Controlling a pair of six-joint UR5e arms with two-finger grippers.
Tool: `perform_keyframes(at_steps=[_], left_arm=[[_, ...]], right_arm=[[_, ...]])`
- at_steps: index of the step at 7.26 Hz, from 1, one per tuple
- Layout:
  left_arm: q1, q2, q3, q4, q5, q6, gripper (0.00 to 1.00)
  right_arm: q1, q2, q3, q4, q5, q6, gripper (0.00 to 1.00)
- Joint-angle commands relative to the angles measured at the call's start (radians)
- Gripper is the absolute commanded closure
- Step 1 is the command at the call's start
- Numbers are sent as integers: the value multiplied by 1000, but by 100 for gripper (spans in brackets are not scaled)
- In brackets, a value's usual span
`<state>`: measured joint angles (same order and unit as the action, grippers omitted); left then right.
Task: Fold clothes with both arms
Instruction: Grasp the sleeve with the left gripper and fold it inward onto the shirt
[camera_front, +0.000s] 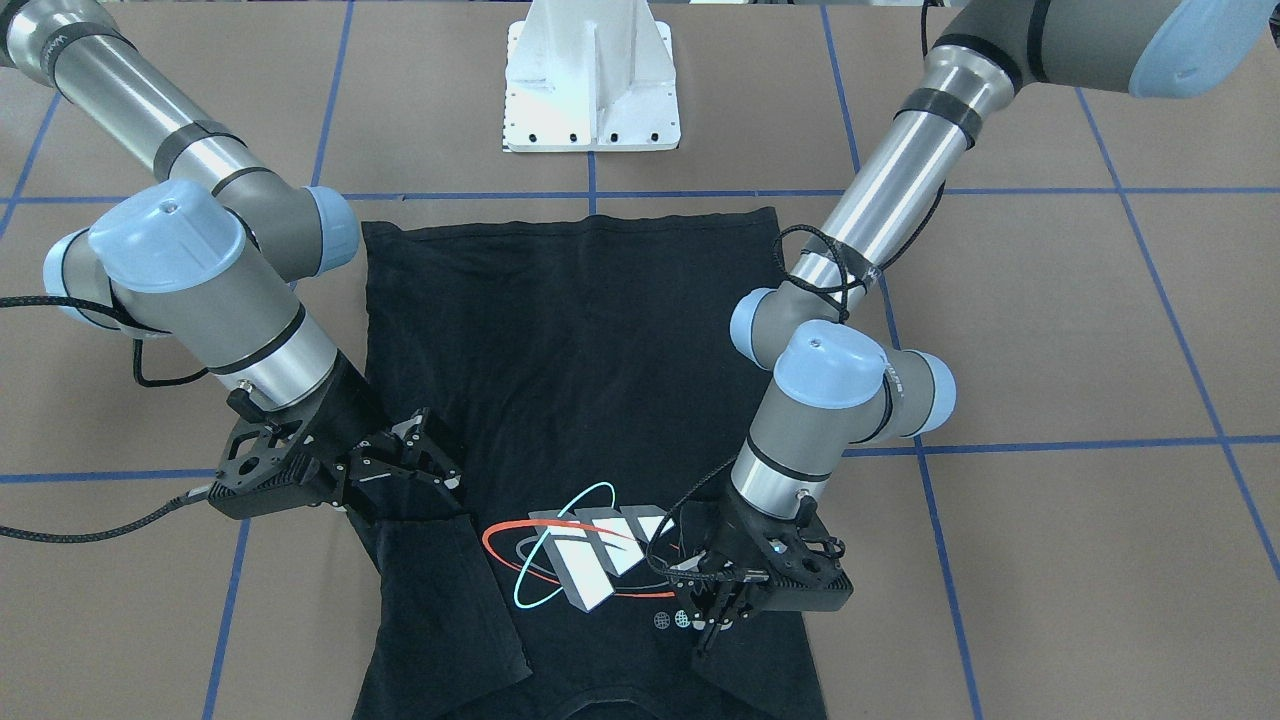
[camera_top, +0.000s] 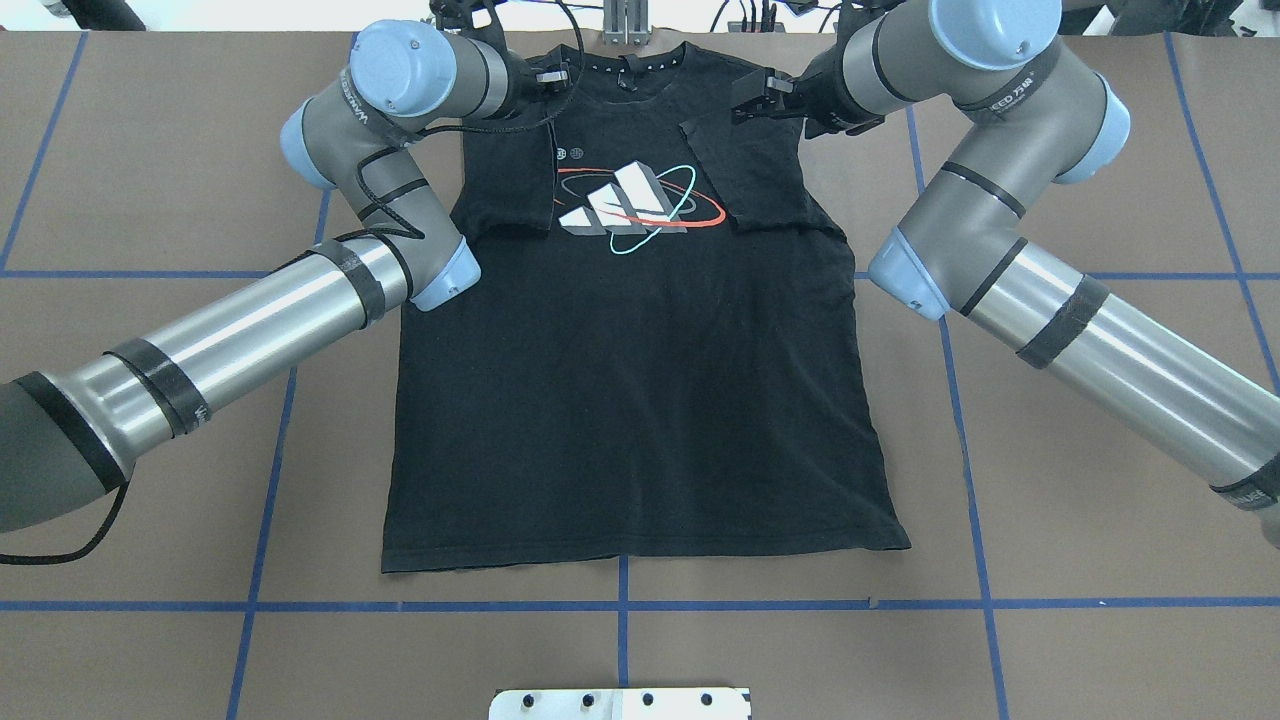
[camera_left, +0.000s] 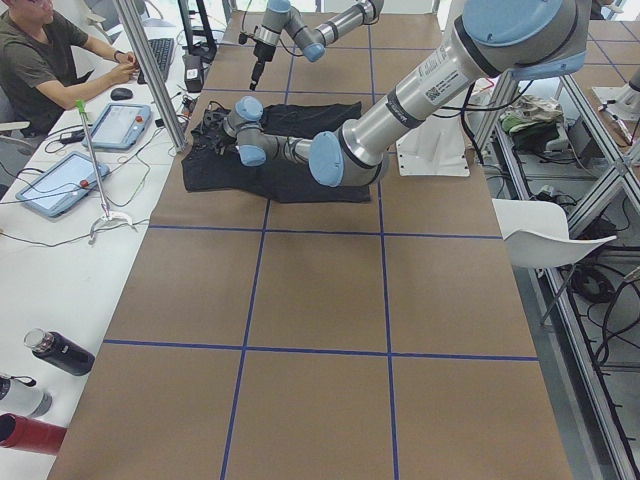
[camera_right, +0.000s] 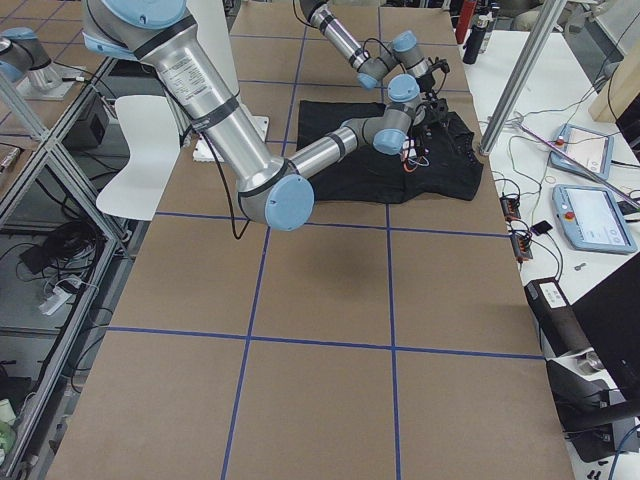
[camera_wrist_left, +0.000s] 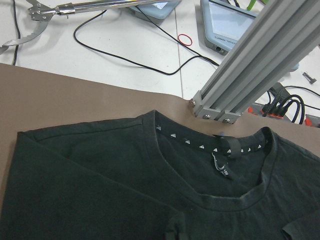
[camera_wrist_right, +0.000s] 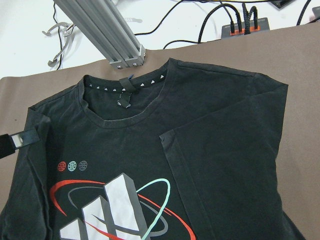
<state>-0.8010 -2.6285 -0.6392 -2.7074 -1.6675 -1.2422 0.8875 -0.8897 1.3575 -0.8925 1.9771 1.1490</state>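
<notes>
I expect both sleeves (camera_front: 441, 614) to stay tucked and slide along with the black T-shirt when I later pull its hem, but it's too early for that, since my left gripper still holds one sleeve and needs to lay it flat against the chest (camera_front: 497, 594).
A black T-shirt (camera_top: 640, 400) lies flat on the brown table, print (camera_top: 625, 200) up and collar (camera_wrist_left: 220, 150) towards the far edge. Both short sleeves are folded inward onto the chest: one (camera_top: 510, 190) beside the print on my left, the other (camera_top: 750, 180) on my right. My left gripper (camera_front: 712, 612) is just over the left shoulder by the small round logos, closed, holding the edge of the sleeve there. My right gripper (camera_front: 440, 455) stands open above the right shoulder next to the folded sleeve (camera_front: 440, 590). Only the left wrist view shows its own fingertips, at the bottom edge.
The white pedestal base (camera_front: 592, 90) sits at the near table edge behind the shirt hem. An aluminium frame post (camera_wrist_left: 250, 65) stands just past the collar. Beyond it is a desk with tablets, cables and a seated person (camera_left: 40, 60). Bottles (camera_left: 60, 352) stand on that desk.
</notes>
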Motion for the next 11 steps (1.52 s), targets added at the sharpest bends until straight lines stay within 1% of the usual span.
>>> perform_keyframes(at_steps=[1,2,3,5,6,7,8,9,10,11], left_arm=[[8,-10,26,-26,34,-3,100],[8,-10,24,-26,32,-2,72],[8,-10,24,-26,32,-2,1],[8,-10,21,-37,28,-2,1],[5,-10,10,-44,5,-5,1],[-13,1,-32,-49,-76,-25,1],[-15,62,-128,-46,-102,-64,1],[-17,153,-245,-38,-151,-81,1],[-30,233,-364,0,-220,-85,1],[-38,325,-516,82,-301,-88,1]], right_arm=[[-1,-9,0,4,0,0,1],[1,-11,0,4,-1,0,1],[-1,-12,-1,4,-1,0,1],[-1,-12,-1,3,0,0,1],[1,-12,-1,0,6,4,1],[1,-12,-1,-3,12,17,1],[1,-23,5,-8,46,20,1],[5,-44,23,-25,75,24,1],[4,-101,84,-57,86,28,1],[5,-153,170,-116,123,43,1]])
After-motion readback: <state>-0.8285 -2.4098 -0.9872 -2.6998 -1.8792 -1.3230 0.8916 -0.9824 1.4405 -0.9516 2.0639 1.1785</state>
